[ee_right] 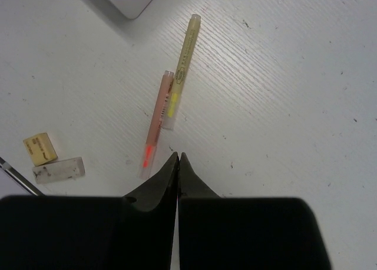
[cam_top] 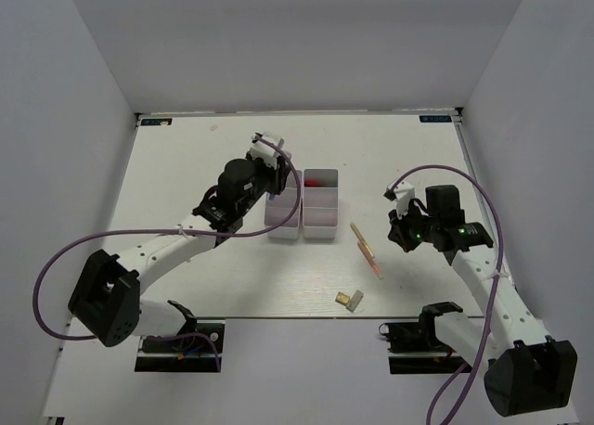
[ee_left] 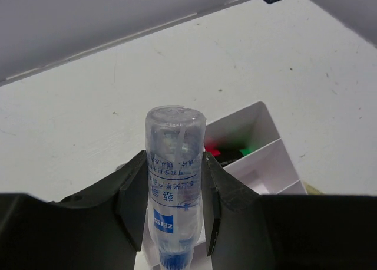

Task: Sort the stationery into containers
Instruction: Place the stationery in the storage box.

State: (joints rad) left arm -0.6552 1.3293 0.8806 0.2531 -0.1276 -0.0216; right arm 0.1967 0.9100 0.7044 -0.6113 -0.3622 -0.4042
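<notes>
Next, my left gripper turns the clear bluish tube [ee_left: 175,184] toward the middle compartment's length [cam_top: 290,198] before it lowers the tube in, because the tube points across the dividers of the tray below it.
My left gripper [ee_left: 175,164] is shut on a clear bluish tube [ee_left: 174,164] with blue print, held lengthwise between the fingers. In the top view this gripper [cam_top: 278,168] hangs over the far end of the left white tray [cam_top: 284,236]. The right tray [cam_top: 321,236] stands beside it, with red and green pieces [ee_left: 227,152] in its far compartment. My right gripper [ee_right: 178,157] is shut with nothing in it, just short of a thin orange pen [ee_right: 158,119] and a yellowish pen [ee_right: 184,63] that lie on the table. In the top view it [cam_top: 397,235] sits right of those pens [cam_top: 365,244].
A tan eraser block [ee_right: 40,148] and a whitish block [ee_right: 58,170] lie side by side near the front table edge, seen as a pair of blocks [cam_top: 350,299] from above. White walls enclose the table on three sides.
</notes>
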